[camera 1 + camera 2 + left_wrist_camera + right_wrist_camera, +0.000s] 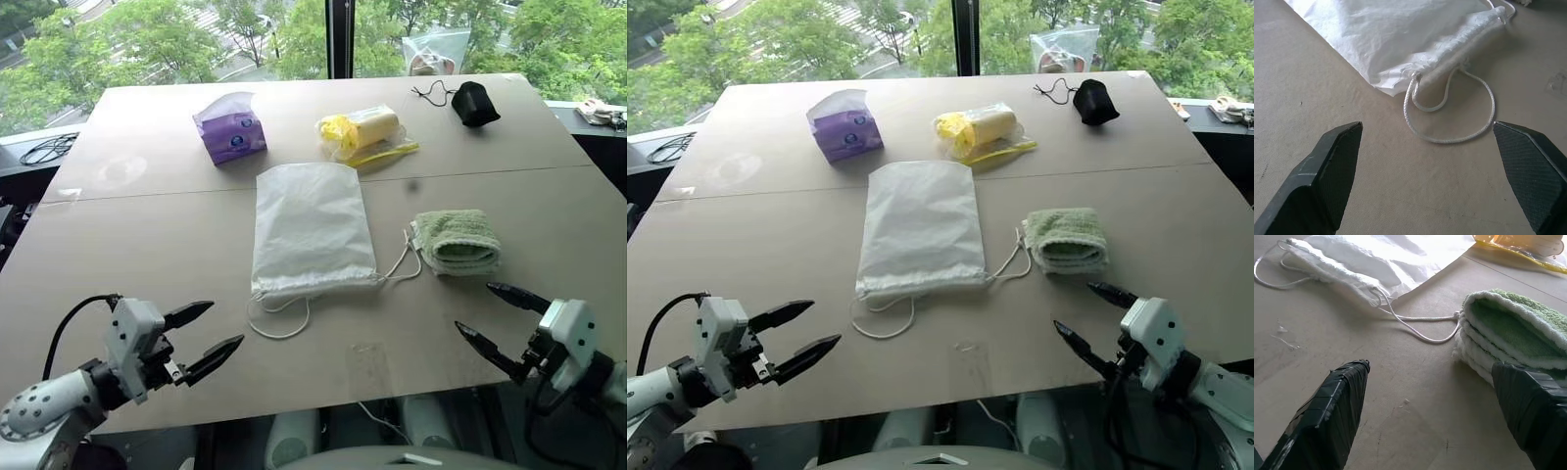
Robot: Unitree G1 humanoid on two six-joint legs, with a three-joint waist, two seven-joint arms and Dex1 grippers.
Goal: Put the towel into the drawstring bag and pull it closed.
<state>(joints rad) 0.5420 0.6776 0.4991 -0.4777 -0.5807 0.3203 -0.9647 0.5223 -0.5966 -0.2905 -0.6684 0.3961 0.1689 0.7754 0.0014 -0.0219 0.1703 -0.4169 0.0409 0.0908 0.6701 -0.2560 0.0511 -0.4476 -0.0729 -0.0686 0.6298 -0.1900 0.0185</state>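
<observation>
The white cord goes through the bag's gathered opening (pixel 315 285) and comes out in loops at both corners of the bag. The whole bag (pixel 312 225) will stay on the table if I lift now, because both my grippers are open and empty.
The white drawstring bag (pixel 312 227) lies flat in the middle of the table, its gathered mouth toward me and white cord loops (pixel 279 318) trailing at both corners. The folded pale green towel (pixel 457 241) rests just right of the bag, touching one cord. My left gripper (pixel 209 335) hovers open at the near left, short of the bag's cord loop (pixel 1449 117). My right gripper (pixel 502 323) stands open at the near right, just in front of the towel (pixel 1518 333). Neither holds anything.
At the back of the table (pixel 147 245) stand a purple tissue pack (pixel 230 129), a clear plastic bag with yellow contents (pixel 362 132) and a small black pouch with a cord (pixel 473 103). A seam crosses the tabletop behind the towel.
</observation>
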